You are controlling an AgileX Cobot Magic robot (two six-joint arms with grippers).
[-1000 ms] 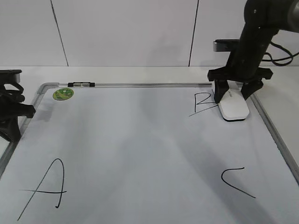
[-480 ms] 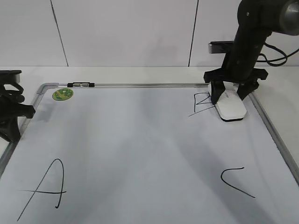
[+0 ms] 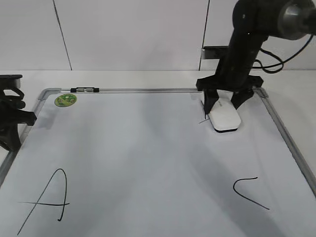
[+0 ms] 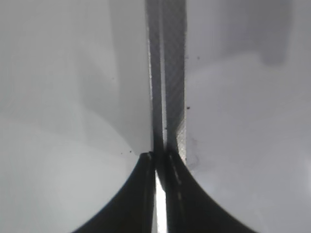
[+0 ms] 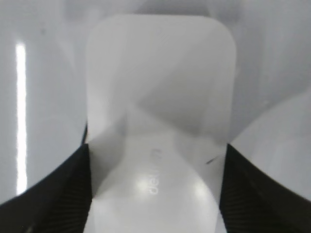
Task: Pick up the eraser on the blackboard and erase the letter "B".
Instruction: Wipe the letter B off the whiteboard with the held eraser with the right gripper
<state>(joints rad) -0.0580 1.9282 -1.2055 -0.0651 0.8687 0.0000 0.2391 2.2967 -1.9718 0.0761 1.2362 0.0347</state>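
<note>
A short black stroke (image 3: 203,121) of the letter "B" can still be seen next to the eraser's edge. My right gripper should wipe the eraser back over it, toward the green magnet (image 3: 65,100).
The white eraser (image 3: 224,117) lies flat on a white board with a silver frame. My right gripper (image 3: 223,104) is shut on the eraser, a finger on each long side. The right wrist view shows the eraser (image 5: 158,126) between the two black fingers (image 5: 155,194). The eraser covers the place of the letter "B"; only a short black stroke (image 3: 202,120) shows at its left edge. My left gripper (image 3: 11,123) rests at the board's left edge, shut and empty; the left wrist view shows its fingers (image 4: 158,167) pressed together over the frame rail (image 4: 167,73).
A large black "A" (image 3: 47,200) is at the board's near left and a "C" (image 3: 249,192) at the near right. A round green magnet (image 3: 65,99) sits at the far left corner, beside a small clip (image 3: 85,90) on the top frame. A white wall stands behind.
My right gripper has slid the eraser to the left across the "B". The letter, visible before, is now almost wholly gone or covered. The left arm has not moved.
</note>
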